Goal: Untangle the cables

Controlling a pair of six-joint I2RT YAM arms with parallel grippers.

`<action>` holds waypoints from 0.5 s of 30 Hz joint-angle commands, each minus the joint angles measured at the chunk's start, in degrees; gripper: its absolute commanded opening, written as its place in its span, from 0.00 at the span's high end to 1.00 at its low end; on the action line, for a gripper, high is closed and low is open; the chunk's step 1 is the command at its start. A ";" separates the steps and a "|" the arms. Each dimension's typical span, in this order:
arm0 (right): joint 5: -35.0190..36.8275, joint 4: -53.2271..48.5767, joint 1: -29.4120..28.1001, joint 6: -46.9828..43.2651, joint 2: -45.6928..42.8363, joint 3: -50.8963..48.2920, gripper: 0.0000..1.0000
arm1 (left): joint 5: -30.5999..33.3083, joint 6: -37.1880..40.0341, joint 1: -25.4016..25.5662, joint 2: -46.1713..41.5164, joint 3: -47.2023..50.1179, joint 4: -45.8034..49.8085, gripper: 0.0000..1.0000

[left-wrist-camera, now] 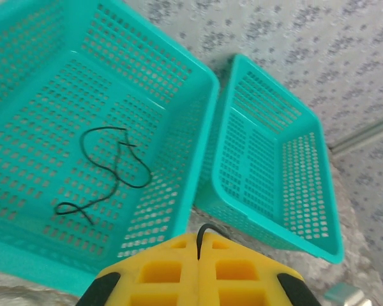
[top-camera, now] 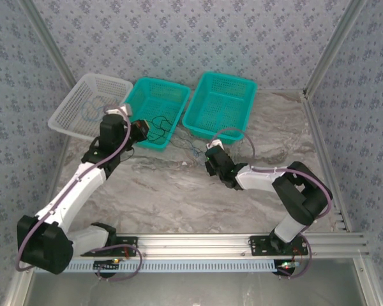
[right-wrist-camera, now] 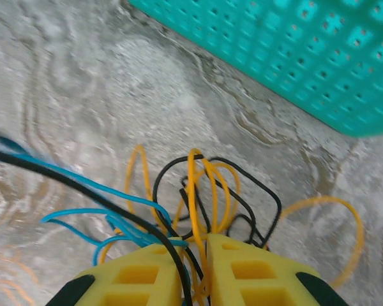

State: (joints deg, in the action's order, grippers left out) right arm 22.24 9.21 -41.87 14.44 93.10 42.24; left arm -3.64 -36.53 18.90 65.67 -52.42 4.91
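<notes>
Next, my left gripper pulls the black cable out toward the white basket (top-camera: pixel 91 105) before letting it go in the teal basket, because it still runs into the tangle (right-wrist-camera: pixel 158 234).
A tangle of yellow, black and blue cables (right-wrist-camera: pixel 204 185) lies on the marble table in front of the teal baskets, seen from above as thin cable loops (top-camera: pixel 186 150). My right gripper (right-wrist-camera: pixel 198 245) is shut on several strands of this bundle, and it sits low at the tangle (top-camera: pixel 210 158). My left gripper (left-wrist-camera: pixel 198 237) is shut on one black cable (left-wrist-camera: pixel 209 227) that curls out of its tips. It hovers at the front edge of the left teal basket (top-camera: pixel 138 131). Another loose black cable (left-wrist-camera: pixel 108 172) lies inside that basket.
Three baskets stand at the back: a white basket (top-camera: pixel 83 108), the left teal basket (top-camera: pixel 154 95) and a right teal basket (top-camera: pixel 220 105), the last also close in the left wrist view (left-wrist-camera: pixel 274 159). Patterned walls and metal frame posts enclose the table (top-camera: pixel 166 191).
</notes>
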 commanded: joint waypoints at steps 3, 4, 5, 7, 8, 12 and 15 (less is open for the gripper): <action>2.72 -5.45 1.42 3.25 -2.40 -1.88 0.80 | 3.79 3.12 -2.99 -3.66 -3.42 3.90 1.00; 2.72 -5.76 1.62 3.57 -2.65 -2.02 0.80 | 4.34 3.39 -3.39 -4.23 -3.71 4.41 1.00; 2.84 -6.25 1.93 3.95 -2.82 -2.00 0.80 | 5.24 3.70 -3.75 -4.86 -3.96 5.02 1.00; 3.56 -7.84 2.60 5.23 -2.88 -1.73 0.80 | 8.02 3.95 -4.28 -6.16 -4.37 6.29 1.00; 3.77 -8.35 2.80 5.65 -2.78 -1.72 0.80 | 10.24 3.87 -4.47 -6.98 -4.53 7.01 1.00; 3.47 -9.30 4.04 6.60 -2.61 -1.76 0.73 | 15.01 3.77 -5.98 -9.94 -5.33 8.75 1.00; 3.05 -9.63 4.38 6.10 -2.93 -1.84 0.68 | 13.28 3.16 -7.51 -11.33 -6.30 9.12 1.00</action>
State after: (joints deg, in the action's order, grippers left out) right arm 23.51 3.53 -38.02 19.27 90.74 41.17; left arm 6.90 -33.85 12.75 56.47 -55.68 13.61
